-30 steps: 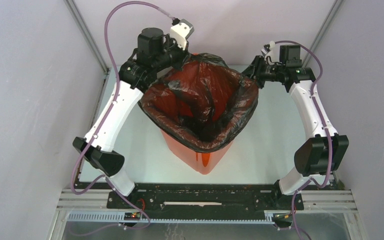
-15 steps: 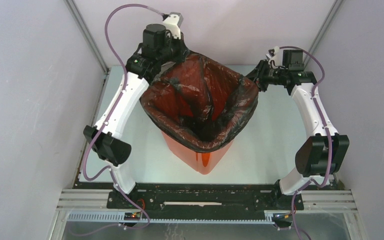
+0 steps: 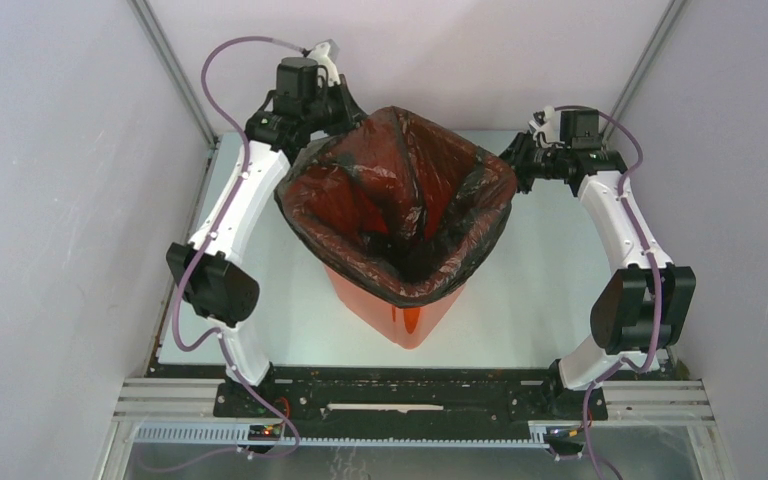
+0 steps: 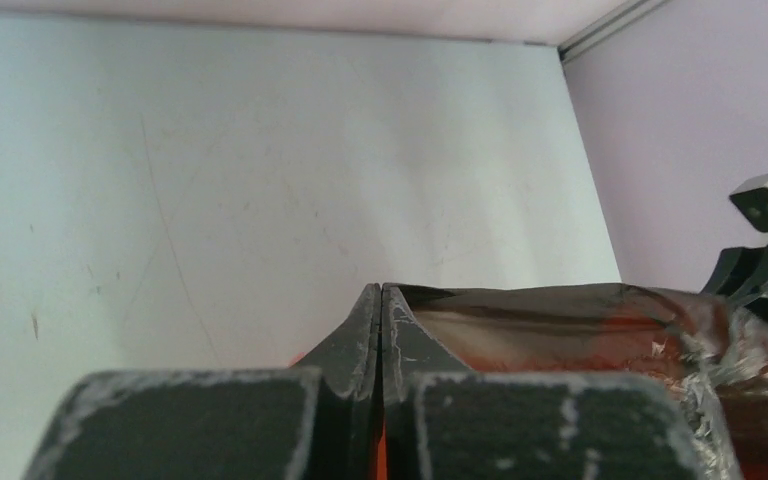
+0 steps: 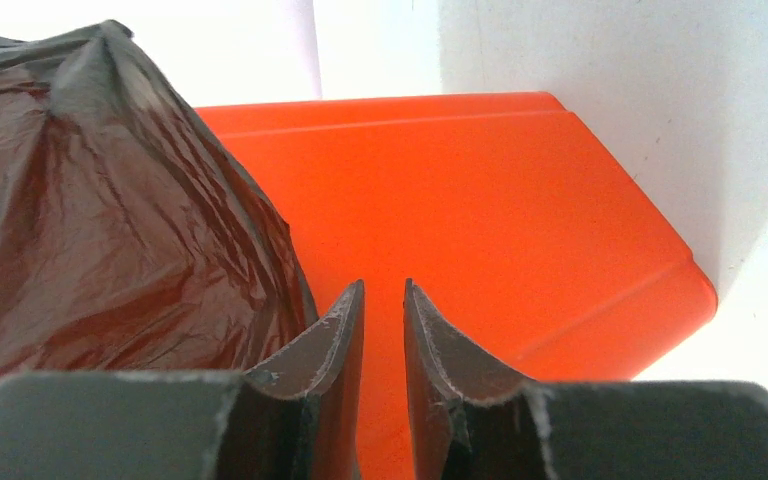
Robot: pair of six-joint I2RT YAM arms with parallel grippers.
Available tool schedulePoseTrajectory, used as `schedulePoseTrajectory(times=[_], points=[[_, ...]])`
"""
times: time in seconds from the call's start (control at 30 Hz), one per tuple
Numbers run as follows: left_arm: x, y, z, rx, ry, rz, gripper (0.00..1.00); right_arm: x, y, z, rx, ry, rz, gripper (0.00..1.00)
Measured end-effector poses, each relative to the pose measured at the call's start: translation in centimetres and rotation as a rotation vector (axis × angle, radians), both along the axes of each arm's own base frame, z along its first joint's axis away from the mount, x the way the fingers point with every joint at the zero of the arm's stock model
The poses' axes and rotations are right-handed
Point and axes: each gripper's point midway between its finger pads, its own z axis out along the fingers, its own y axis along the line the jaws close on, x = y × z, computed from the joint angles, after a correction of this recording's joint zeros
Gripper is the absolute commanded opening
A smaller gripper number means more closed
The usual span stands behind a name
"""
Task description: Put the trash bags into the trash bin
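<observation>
Next, my left gripper goes to the trash bin's side corner [image 3: 288, 200] and turns the trash bin straight, because the trash bin stands crooked with a corner [image 3: 409, 330] toward the black bar.
The orange trash bin [image 3: 400, 318] stands mid-table with the black trash bag [image 3: 400, 200] lining it and folded over its rim. My left gripper [image 3: 352, 108] is at the bin's far left corner. In the left wrist view its jaws [image 4: 380, 290] are pressed together, and the bag's taut edge [image 4: 560, 310] runs rightward from the tips. My right gripper [image 3: 513, 165] is at the bin's right corner. In the right wrist view it [image 5: 383, 285] stands slightly open and empty. The bin's orange side [image 5: 500, 200] shows through the gap, and the bag [image 5: 110, 200] hangs just left of it.
Grey walls and metal frame posts [image 3: 175, 80] close in the pale table [image 3: 540, 300] at the back and sides. A black rail [image 3: 410, 390] runs along the near edge by the arm bases.
My left arm has swung left and back, and the bag's far edge now stands wider and tauter. My right gripper has shifted slightly at the right corner.
</observation>
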Motion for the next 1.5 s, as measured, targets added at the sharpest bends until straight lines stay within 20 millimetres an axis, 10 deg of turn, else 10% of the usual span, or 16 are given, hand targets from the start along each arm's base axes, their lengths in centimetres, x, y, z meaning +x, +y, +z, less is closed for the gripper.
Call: schedulePoseTrajectory(times=[0.27, 0.4, 0.7, 0.87, 1.1, 1.3, 1.5], points=[[-2.4, 0.9, -7.3, -0.086, 0.239, 0.0, 0.04, -0.2, 0.9, 0.0, -0.005, -0.009, 0.022, 0.32], [-4.3, 1.5, -9.2, -0.171, 0.319, 0.019, 0.24, -0.2, 1.3, 0.3, -0.005, -0.018, 0.034, 0.38], [-5.2, 6.6, -3.0, -0.18, 0.205, 0.147, 0.84, 0.7, -1.4, 3.9, -0.164, -0.071, -0.036, 0.72], [-7.0, 9.9, 2.6, -0.136, 0.083, 0.256, 0.99, 0.1, -5.4, 5.3, -0.305, -0.083, -0.141, 0.83], [-12.1, 13.2, 5.2, -0.115, 0.027, 0.36, 0.98, -5.5, -9.3, 6.3, -0.407, -0.082, -0.247, 0.83], [-15.1, 13.1, -0.4, -0.149, 0.156, 0.358, 0.78, -13.6, -6.6, 4.5, -0.299, -0.047, -0.176, 0.74], [-15.9, 12.1, -3.9, -0.206, 0.249, 0.336, 0.53, -16.5, -2.8, 3.8, -0.148, -0.034, -0.087, 0.65]])
